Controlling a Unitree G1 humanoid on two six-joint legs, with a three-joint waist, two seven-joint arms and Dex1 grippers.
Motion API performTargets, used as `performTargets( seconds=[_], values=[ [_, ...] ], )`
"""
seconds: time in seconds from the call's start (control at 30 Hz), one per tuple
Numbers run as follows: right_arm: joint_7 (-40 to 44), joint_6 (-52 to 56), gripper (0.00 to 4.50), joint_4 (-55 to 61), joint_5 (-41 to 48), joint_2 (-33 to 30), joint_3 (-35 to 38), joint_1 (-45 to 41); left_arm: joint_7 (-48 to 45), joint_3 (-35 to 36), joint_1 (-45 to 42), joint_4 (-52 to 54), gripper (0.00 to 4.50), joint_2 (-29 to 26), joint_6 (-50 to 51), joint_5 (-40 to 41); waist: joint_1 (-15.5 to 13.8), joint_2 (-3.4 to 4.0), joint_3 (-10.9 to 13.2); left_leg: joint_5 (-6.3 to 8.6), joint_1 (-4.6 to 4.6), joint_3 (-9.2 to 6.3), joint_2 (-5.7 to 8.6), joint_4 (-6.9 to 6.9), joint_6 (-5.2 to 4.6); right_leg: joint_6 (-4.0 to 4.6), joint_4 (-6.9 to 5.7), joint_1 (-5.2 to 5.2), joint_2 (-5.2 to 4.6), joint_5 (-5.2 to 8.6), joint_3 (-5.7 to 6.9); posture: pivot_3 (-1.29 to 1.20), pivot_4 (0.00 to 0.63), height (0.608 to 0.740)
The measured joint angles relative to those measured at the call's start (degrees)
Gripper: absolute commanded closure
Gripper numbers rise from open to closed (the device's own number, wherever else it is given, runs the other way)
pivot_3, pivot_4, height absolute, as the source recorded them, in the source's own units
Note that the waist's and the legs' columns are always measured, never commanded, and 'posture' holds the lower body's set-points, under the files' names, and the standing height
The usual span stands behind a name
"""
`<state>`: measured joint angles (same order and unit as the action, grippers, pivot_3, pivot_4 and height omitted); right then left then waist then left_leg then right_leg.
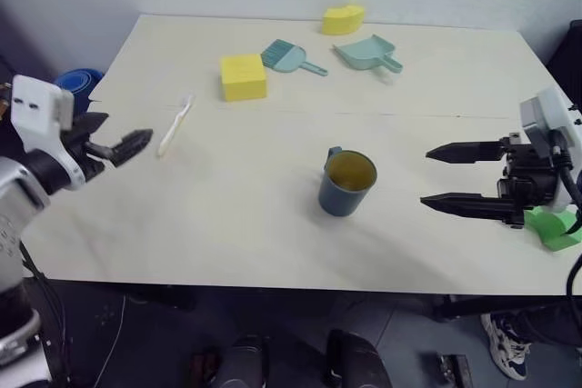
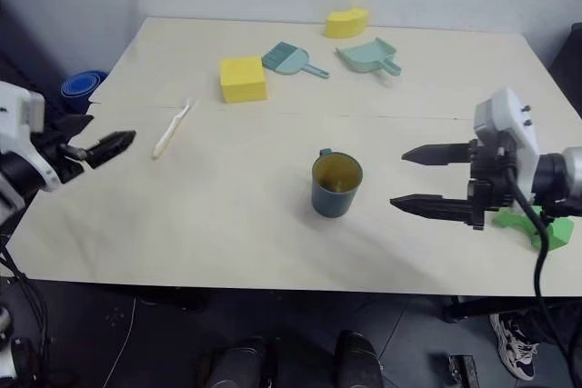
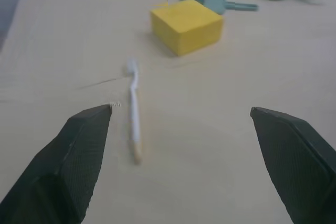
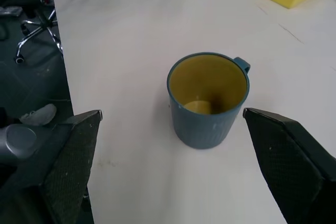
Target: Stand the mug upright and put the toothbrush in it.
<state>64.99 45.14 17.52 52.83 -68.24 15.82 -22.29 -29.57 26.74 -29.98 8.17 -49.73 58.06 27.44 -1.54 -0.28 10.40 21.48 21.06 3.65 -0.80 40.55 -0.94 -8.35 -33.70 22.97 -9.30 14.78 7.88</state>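
Observation:
The toothbrush's handle end points at the open fingers of my left gripper, with its bristles farthest away, so I keep going down until the fingers straddle the handle.
The dark blue-grey mug stands upright in the middle of the table, its yellowish inside facing up and its handle toward the far left. The pale toothbrush lies flat on the table to the left, well apart from the mug. My left gripper hovers open and empty by the table's left edge, pointing at the toothbrush, which lies just beyond its fingertips. My right gripper is open and empty to the right of the mug, its fingers level with each other, aimed at it with a gap between.
A yellow block sits beyond the toothbrush. A teal hand brush, a teal dustpan and a small yellow piece lie at the far side. A green object sits at the right edge behind my right gripper.

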Motion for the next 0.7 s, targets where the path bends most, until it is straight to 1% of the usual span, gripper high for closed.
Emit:
performTargets(
  seconds=[0.1,0.13,0.17,0.23,0.3,0.33,0.43,0.57,0.7],
  values=[
    [0.0,1.4,0.0,1.7,1.8,0.0,0.6,-0.9,-1.2,-8.6,-6.5,-9.9,0.02,-1.1,-1.5,-3.7,-0.2,0.0,0.0,0.0,0.03,0.02,0.0,-0.05,0.01,0.0,-0.07,0.08,0.0,0.0,0.06,0.0,0.15,0.74],
    [-0.2,2.3,0.0,3.1,3.1,0.0,1.3,-1.0,-2.2,-12.8,-9.6,-14.9,0.02,-0.9,-2.6,-5.4,-0.2,-0.01,0.0,0.0,0.05,0.03,-0.01,-0.07,0.02,0.0,-0.09,0.13,0.01,0.0,0.07,0.0,0.15,0.74],
    [-0.9,3.7,0.0,5.3,5.0,0.0,3.0,-1.0,-3.8,-18.2,-14.9,-23.5,0.02,-0.2,-5.4,-8.5,-0.3,-0.02,0.0,-0.01,0.13,0.08,0.01,-0.07,0.04,-0.01,-0.1,0.22,0.03,0.0,0.09,0.0,0.15,0.74],
    [-1.9,4.6,0.0,7.3,6.6,-0.1,4.7,-1.1,-4.8,-21.7,-19.1,-30.9,0.02,0.4,-8.2,-11.3,-0.1,-0.06,0.0,-0.01,0.16,0.15,0.0,-0.08,0.04,-0.01,-0.11,0.29,0.03,-0.01,0.09,0.0,0.15,0.74],
    [-2.6,5.2,0.0,8.2,7.5,-0.1,5.6,-1.2,-5.2,-23.5,-21.4,-35.3,0.02,0.8,-10.3,-13.0,0.0,-0.07,0.0,-0.01,0.15,0.2,0.0,-0.1,0.04,-0.02,-0.1,0.32,0.03,-0.01,0.08,0.0,0.15,0.74],
    [-4.7,6.5,0.0,9.1,9.5,-0.1,7.3,-1.5,-5.3,-25.6,-26.2,-44.0,0.02,2.6,-14.1,-15.6,0.1,-0.09,0.0,-0.02,0.18,0.28,0.0,-0.13,0.03,-0.02,-0.12,0.39,0.03,-0.01,0.07,0.0,0.15,0.74],
    [-9.9,8.9,0.0,11.9,13.8,-0.2,11.9,-2.1,-4.2,-28.3,-35.7,-61.8,0.02,7.2,-23.4,-21.0,0.1,-0.16,0.1,-0.02,0.2,0.32,-0.01,-0.14,0.03,-0.03,-0.16,0.46,0.03,-0.02,0.08,0.0,0.15,0.74],
    [-13.2,10.1,0.0,13.9,15.8,-0.3,14.8,-1.6,-3.4,-28.4,-40.5,-72.1,0.02,9.6,-28.7,-23.5,0.2,-0.22,0.1,-0.01,0.2,0.4,-0.01,-0.19,0.03,-0.05,-0.17,0.5,0.02,-0.03,0.05,0.0,0.15,0.74],
    [-17.3,10.2,0.0,14.2,16.4,-0.4,16.2,-1.7,-0.5,-27.9,-42.1,-79.6,0.02,11.5,-33.0,-25.8,0.2,-0.24,0.1,-0.02,0.18,0.43,-0.02,-0.18,0.02,-0.05,-0.19,0.51,0.01,-0.03,0.01,0.0,0.15,0.74]
  ],
)
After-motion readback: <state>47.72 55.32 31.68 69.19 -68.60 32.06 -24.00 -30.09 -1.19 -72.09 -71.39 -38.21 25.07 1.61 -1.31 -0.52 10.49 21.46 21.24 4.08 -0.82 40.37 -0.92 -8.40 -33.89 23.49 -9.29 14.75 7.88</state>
